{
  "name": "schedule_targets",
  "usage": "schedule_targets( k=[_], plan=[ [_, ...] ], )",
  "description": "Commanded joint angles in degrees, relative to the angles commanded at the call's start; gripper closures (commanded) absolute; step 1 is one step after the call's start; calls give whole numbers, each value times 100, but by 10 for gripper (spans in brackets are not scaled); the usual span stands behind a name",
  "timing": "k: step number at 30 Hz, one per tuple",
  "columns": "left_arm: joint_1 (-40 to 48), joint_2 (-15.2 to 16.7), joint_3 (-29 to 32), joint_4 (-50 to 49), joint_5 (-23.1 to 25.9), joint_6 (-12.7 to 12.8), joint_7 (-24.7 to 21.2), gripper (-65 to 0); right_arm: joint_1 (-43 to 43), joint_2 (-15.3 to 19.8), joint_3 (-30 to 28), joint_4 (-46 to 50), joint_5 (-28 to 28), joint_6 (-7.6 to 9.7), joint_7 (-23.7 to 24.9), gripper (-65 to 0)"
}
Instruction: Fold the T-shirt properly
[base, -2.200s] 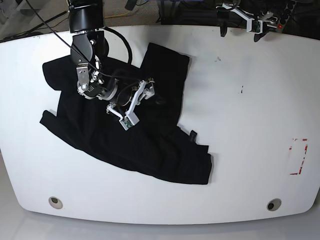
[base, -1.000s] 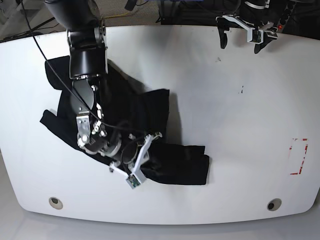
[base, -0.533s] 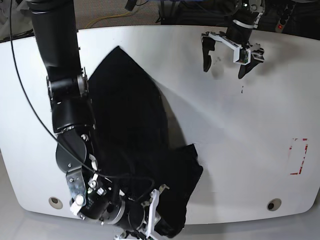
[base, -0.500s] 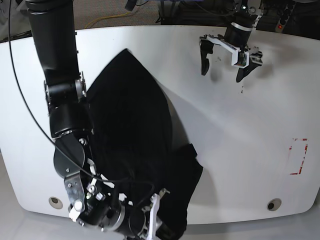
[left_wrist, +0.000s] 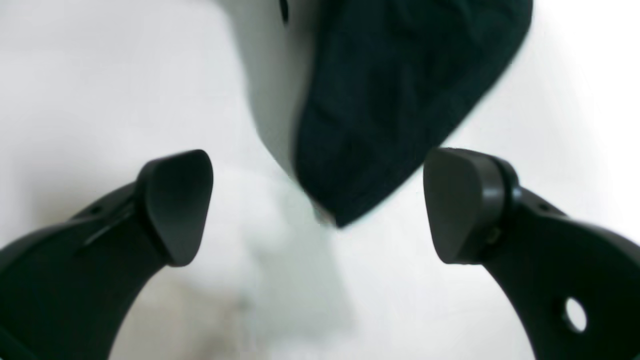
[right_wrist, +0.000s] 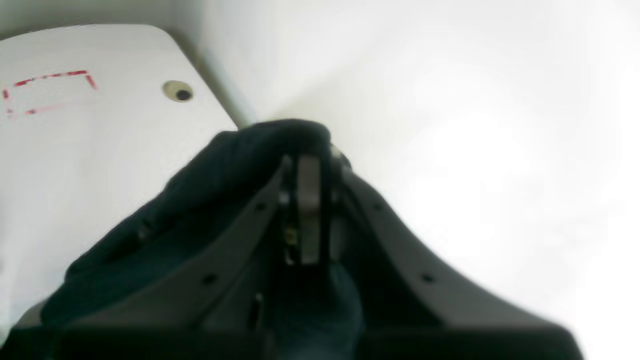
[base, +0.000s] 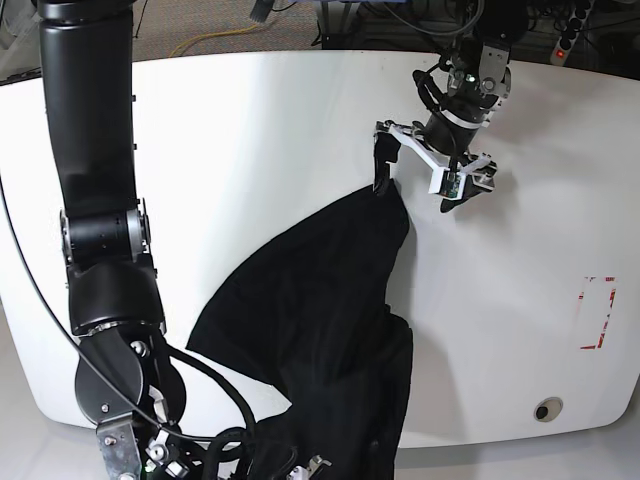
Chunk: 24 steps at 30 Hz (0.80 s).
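Note:
The black T-shirt lies in slack, overlapping folds (base: 385, 330). I expect it to draw out into a long span with trailing flaps when I pull its tip (base: 388, 194).
The black T-shirt (base: 320, 300) stretches from the table's front edge up to a pointed tip near the middle back. My right gripper (right_wrist: 307, 165) is shut on a bunch of the shirt's cloth (right_wrist: 240, 165). In the base view the right gripper (base: 305, 468) sits at the bottom edge, mostly cut off by it. My left gripper (left_wrist: 320, 205) is open, and the T-shirt's tip (left_wrist: 380, 125) hangs between its fingers (left_wrist: 175, 205) without being clamped. In the base view the left gripper (base: 428, 180) hovers at that tip. No print shows.
A red tape outline (base: 598, 313) marks the white table (base: 520, 300) at the right. A round hole (base: 546, 410) sits near the front right corner. My right arm's black links (base: 95, 150) stand along the left side.
The left gripper has come down and forward to the shirt's upper tip. The right gripper has pulled the cloth further toward the front edge, and the tip has shifted right.

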Motion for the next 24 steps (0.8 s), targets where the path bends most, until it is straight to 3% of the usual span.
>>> schedule_targets(
  k=[24],
  plan=[
    [-1574,765,53,-2180,0,-9,-9,-640,-237,0,237,-9,0,0,9,0]
  ],
)
